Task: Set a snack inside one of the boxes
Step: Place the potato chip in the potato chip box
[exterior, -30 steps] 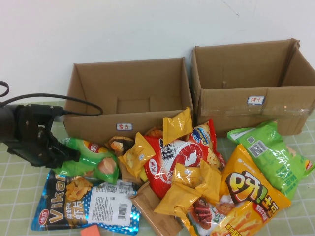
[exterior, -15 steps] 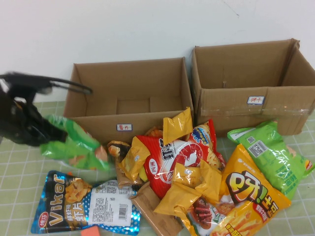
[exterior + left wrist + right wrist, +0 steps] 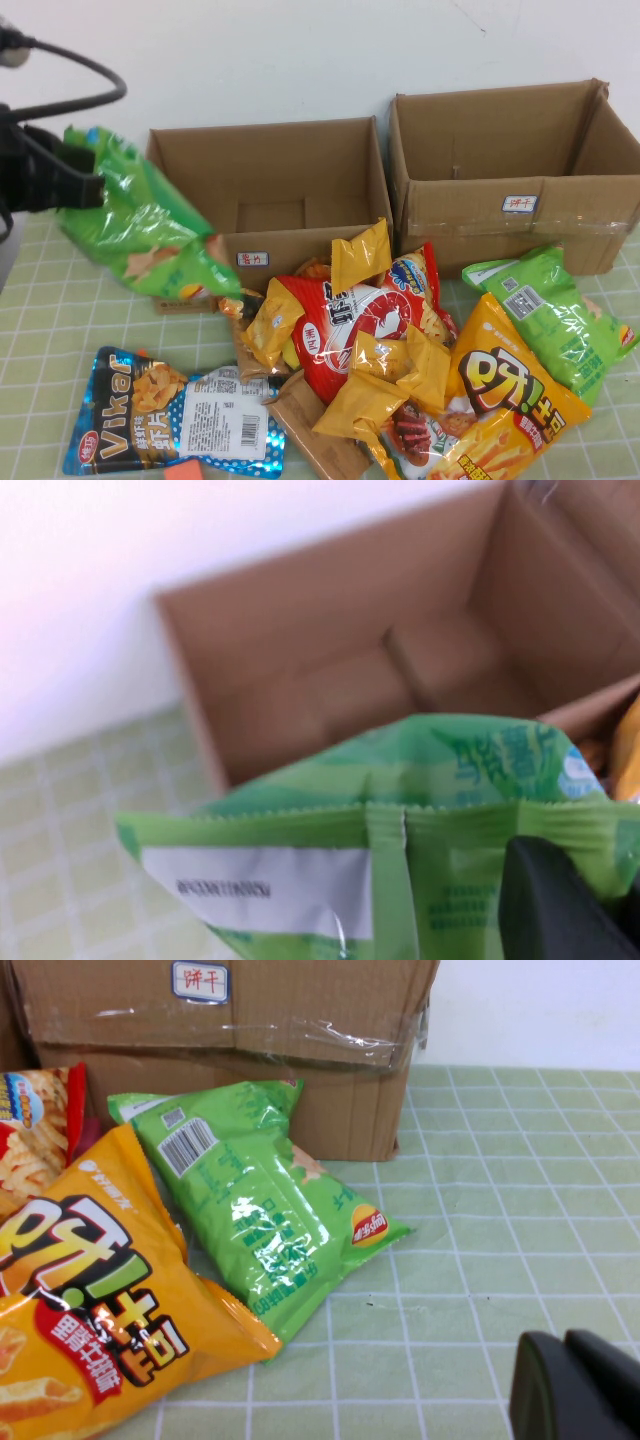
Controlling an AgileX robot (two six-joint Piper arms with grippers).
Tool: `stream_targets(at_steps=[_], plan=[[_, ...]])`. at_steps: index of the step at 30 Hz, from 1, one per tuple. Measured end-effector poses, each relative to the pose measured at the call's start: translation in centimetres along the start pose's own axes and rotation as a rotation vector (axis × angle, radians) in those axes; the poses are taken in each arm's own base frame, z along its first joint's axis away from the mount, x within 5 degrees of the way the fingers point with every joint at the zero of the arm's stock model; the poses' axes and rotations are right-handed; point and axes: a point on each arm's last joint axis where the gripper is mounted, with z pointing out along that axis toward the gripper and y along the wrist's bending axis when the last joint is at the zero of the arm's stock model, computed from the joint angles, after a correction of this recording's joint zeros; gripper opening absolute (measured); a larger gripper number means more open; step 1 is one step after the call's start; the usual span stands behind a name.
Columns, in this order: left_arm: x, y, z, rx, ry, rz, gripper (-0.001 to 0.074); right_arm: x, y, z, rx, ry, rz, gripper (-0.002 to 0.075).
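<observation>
The green chip bag (image 3: 152, 228) hangs by its top edge beside the nearer empty box, so my left gripper should keep moving it over the box's opening (image 3: 272, 198) and let go there.
My left gripper (image 3: 80, 185) is shut on a green chip bag (image 3: 145, 235) and holds it in the air, left of the left cardboard box (image 3: 270, 200). In the left wrist view the bag's sealed top edge (image 3: 400, 830) is pinched by a black finger (image 3: 555, 905), with the open left box (image 3: 380, 670) beyond it. The right cardboard box (image 3: 520, 170) stands at the back right. My right gripper (image 3: 570, 1385) does not show in the high view; in its wrist view its fingers are together over the tiled mat.
A pile of snack bags lies in front of the boxes: a blue Vikar bag (image 3: 175, 415), a red bag (image 3: 350, 325), yellow bags (image 3: 385, 370), an orange bag (image 3: 505, 400) and a second green bag (image 3: 555, 310), also in the right wrist view (image 3: 260, 1210).
My left gripper has lifted the green chip bag off the pile and raised it up and back toward the left box's left wall. The other bags have not moved.
</observation>
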Motion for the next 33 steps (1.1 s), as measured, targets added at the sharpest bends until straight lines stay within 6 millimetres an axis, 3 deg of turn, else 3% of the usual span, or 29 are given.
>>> stream_targets(at_steps=[7, 16, 21, 28, 33], plan=[[-1.4, -0.7, -0.1, 0.085, -0.157, -0.035, 0.0000, 0.0, 0.0, 0.0, 0.000, 0.000, 0.000, -0.0002], [-2.6, 0.2, 3.9, 0.137, -0.320, -0.187, 0.0000, 0.0, 0.0, 0.0, 0.000, 0.000, 0.000, -0.0002], [-2.7, 1.3, 7.4, 0.125, -0.355, -0.182, 0.0000, 0.0, 0.0, 0.0, 0.000, 0.000, 0.000, -0.0002], [-3.9, 3.1, 13.5, 0.119, -0.326, -0.169, 0.0000, 0.0, 0.0, 0.0, 0.000, 0.000, 0.000, -0.0002], [-3.4, 4.3, 18.2, 0.118, -0.282, -0.184, 0.0000, 0.0, 0.0, 0.0, 0.000, 0.000, 0.000, -0.0002]])
